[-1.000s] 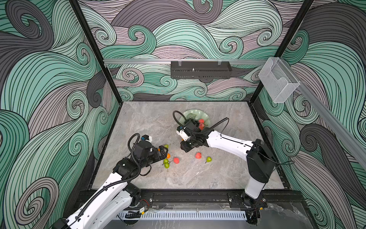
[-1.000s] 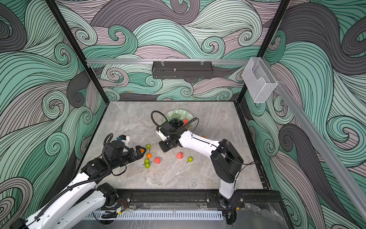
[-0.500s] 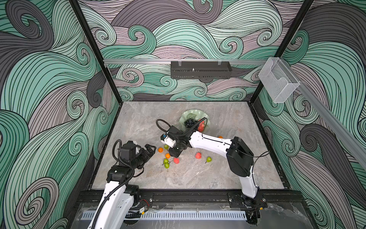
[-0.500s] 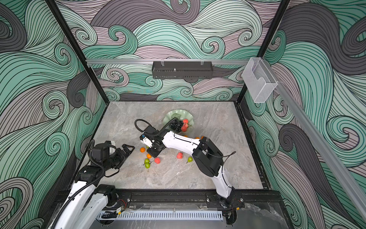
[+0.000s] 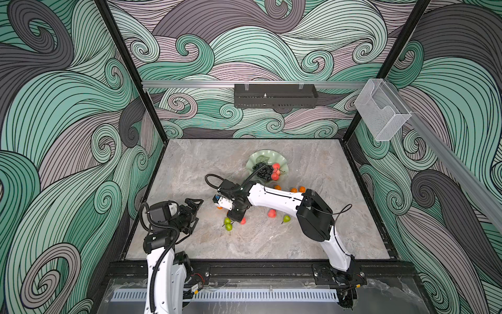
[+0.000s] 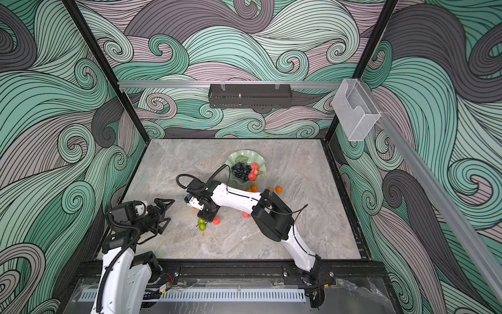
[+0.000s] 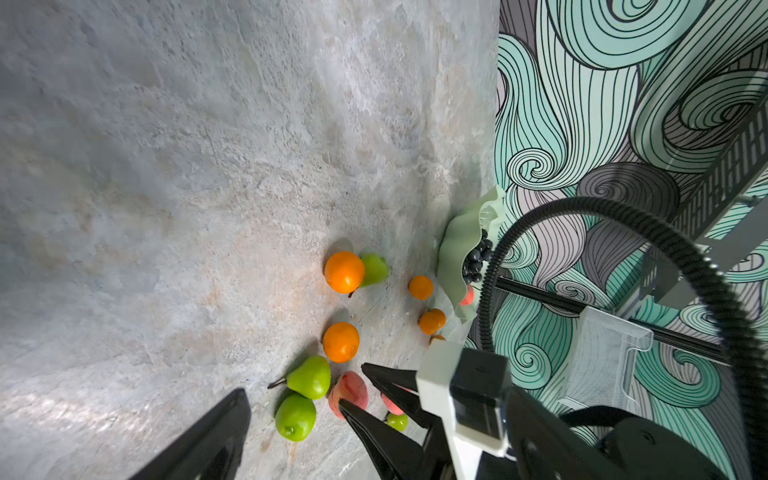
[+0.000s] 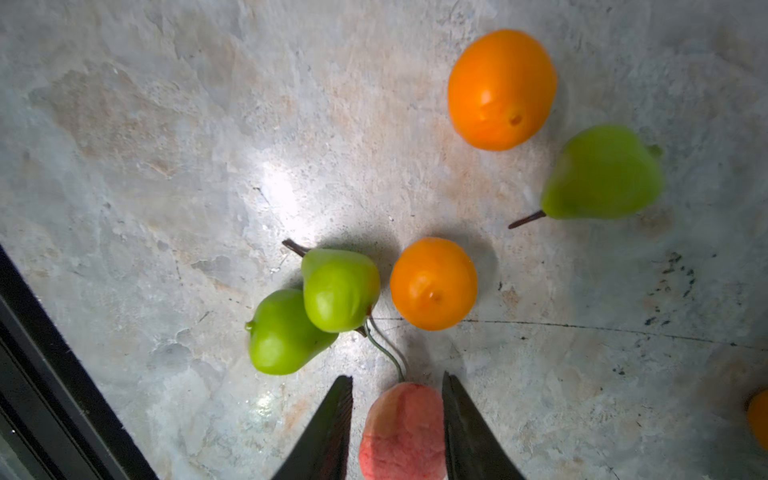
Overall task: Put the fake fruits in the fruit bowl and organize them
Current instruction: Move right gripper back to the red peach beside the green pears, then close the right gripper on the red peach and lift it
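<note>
My right gripper keeps going toward the stem (image 8: pixel 400 369) until its fingers can pinch it, because the peach's green stem (image 8: pixel 389 349) is lined up with my open fingers.
The pale green fruit bowl (image 5: pixel 255 159) stands at the back centre and holds a dark grape bunch (image 5: pixel 264 172) and three peaches (image 5: pixel 275 166). My right gripper (image 8: pixel 397 376) is low over the table, open, its fingers either side of a pinkish peach (image 8: pixel 403 432); one finger is against it and a gap shows at the other. Just beyond it lie two green pears (image 8: pixel 340 291) and an orange (image 8: pixel 434 284). Farther off are another orange (image 8: pixel 503 89) and a pear (image 8: pixel 602 174). My left gripper (image 5: pixel 196 214) hangs open and empty to the left of this cluster.
Five oranges (image 5: pixel 294 190) lie just in front of the bowl, partly behind the right arm. A peach (image 5: pixel 272 214) and a pear (image 5: pixel 286 218) sit under the right forearm. The right arm's cable (image 5: pixel 252 174) arcs over the bowl's edge. A black frame rail (image 5: pixel 244 263) borders the front.
My right arm has swung from the bowl out to the front-left fruit cluster and come down around a peach. My left arm has pulled back to the left, away from the fruits.
</note>
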You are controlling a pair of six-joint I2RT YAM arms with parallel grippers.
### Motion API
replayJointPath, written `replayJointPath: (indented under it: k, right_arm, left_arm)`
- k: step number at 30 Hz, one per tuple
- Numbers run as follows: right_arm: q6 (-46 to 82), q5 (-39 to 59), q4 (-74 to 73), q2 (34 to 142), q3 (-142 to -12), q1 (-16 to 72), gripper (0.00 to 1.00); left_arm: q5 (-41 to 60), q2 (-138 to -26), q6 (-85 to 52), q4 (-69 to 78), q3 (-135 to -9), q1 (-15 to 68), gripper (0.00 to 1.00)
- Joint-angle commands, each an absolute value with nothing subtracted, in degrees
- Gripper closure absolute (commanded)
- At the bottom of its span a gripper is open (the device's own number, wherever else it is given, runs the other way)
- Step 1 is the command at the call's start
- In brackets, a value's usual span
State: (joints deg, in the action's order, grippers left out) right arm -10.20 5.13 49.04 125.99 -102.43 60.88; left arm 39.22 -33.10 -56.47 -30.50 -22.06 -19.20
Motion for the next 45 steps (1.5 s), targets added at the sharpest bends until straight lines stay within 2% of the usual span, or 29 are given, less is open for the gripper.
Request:
replayJointPath:
  k: [1, 26, 45]
  right_arm:
    - [-12.0, 3.5, 51.7, 127.3, -103.9, 61.5, 0.61]
    - [-13.6, -4.8, 54.9, 133.1, -106.9, 64.6, 0.63]
    - [-11.8, -5.5, 55.1, 135.6, -105.9, 65.0, 0.86]
  left_arm:
    - [44.4, -33.6, -55.7, -29.1, -22.4, -20.9, 0.01]
    - [46.4, -34.0, -55.0, -28.4, -22.7, -21.9, 0.02]
    - [47.5, -35.8, -54.1, -24.6, -22.3, -21.9, 0.01]
